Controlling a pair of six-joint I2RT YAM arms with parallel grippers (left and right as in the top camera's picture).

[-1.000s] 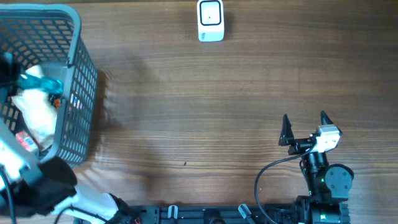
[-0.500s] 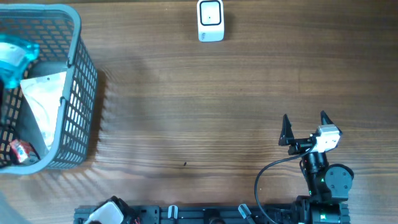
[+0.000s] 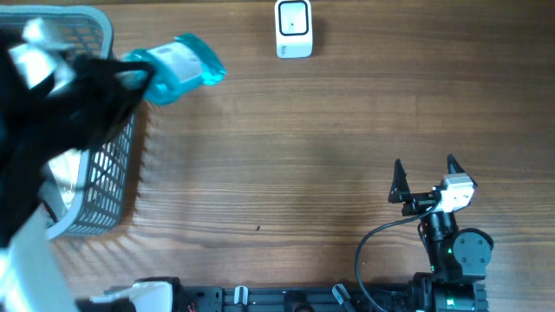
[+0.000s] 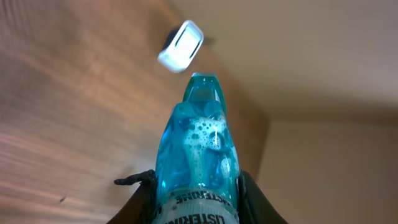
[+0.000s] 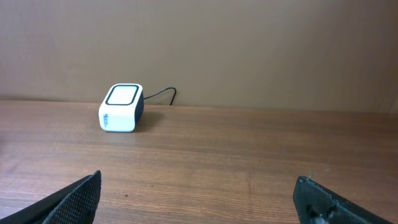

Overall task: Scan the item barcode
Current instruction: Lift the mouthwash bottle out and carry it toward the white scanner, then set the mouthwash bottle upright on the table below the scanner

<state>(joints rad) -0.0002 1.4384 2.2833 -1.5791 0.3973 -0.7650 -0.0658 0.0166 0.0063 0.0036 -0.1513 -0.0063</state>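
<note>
The bottle's base [image 3: 211, 69] pokes out past my fingers, and the wood before the scanner [image 3: 277, 121] is free, so my left gripper should keep carrying the bottle until its base stands there.
A translucent blue mouthwash bottle [image 3: 180, 67] with a white label hangs above the table just right of the basket, its far end pointing right. My left gripper [image 3: 146, 74] is shut on it, and the dark arm fills the left edge of the overhead view. In the left wrist view the bottle [image 4: 199, 140] sticks out between my fingers [image 4: 144, 198], aimed toward the white barcode scanner [image 4: 181, 45]. The scanner [image 3: 294, 29] stands at the table's far edge. My right gripper [image 3: 425, 178] rests open at the lower right, with nothing between its fingertips.
A grey mesh basket [image 3: 114, 165] sits at the left edge with white packaging inside, partly hidden under my left arm. The scanner [image 5: 121, 107] with its black cable shows in the right wrist view, far ahead and left of my right gripper [image 5: 199, 202].
My left arm has lifted the blue bottle out of the basket and carried it up and to the right, past the basket's rim. The right arm has not moved.
</note>
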